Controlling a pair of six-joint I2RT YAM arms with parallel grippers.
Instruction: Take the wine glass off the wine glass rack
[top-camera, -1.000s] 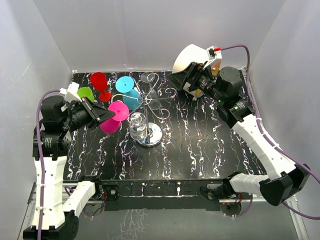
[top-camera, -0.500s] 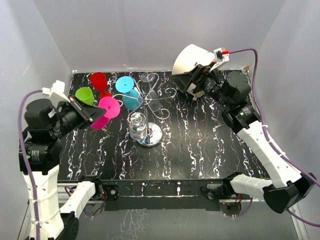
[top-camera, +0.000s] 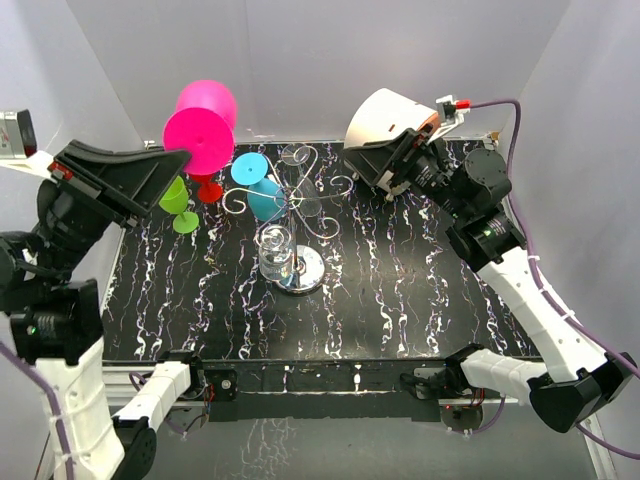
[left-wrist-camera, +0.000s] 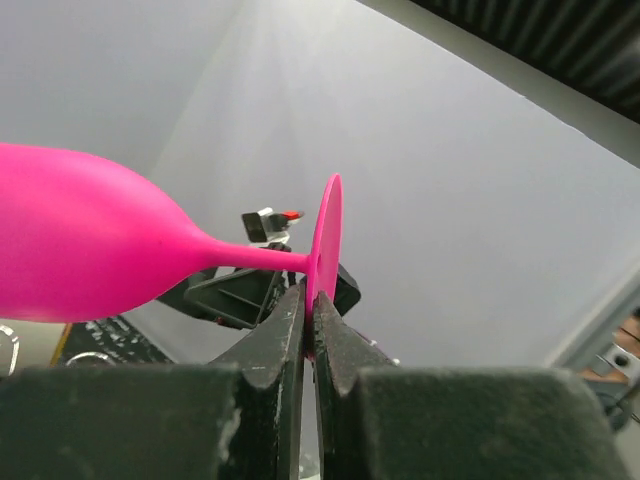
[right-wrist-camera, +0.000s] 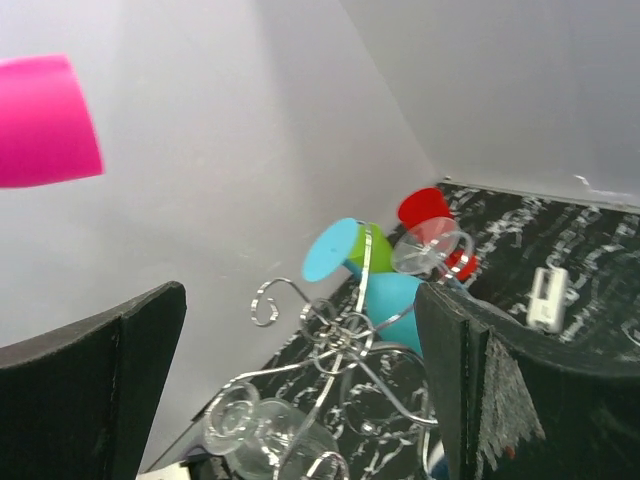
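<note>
My left gripper is pinching the pink wine glass by its foot disc (top-camera: 199, 140). My right gripper should therefore take the bowl (top-camera: 210, 95) of the glass and stand the glass on its foot.
The silver wire wine glass rack (top-camera: 297, 212) stands mid-table on its shiny round base. My left gripper (top-camera: 182, 155) is raised high at the far left, clear of the rack. It is shut on the foot disc of a pink wine glass (top-camera: 200, 118), held sideways. The left wrist view shows the disc edge pinched between my fingertips (left-wrist-camera: 311, 300), the pink bowl (left-wrist-camera: 90, 250) pointing left. A blue glass (top-camera: 258, 188) and a clear glass (top-camera: 275, 250) hang on the rack. My right gripper (top-camera: 385, 165) is wide open and empty, behind and right of the rack (right-wrist-camera: 355, 335).
A green glass (top-camera: 178, 205) and a red glass (top-camera: 207, 187) stand on the black marbled table at the far left. A white drum with an orange face (top-camera: 385, 115) sits on the table behind my right gripper. White walls close in the table on three sides.
My left arm has lifted the pink glass up and to the far left, away from the rack. The right arm has barely moved.
</note>
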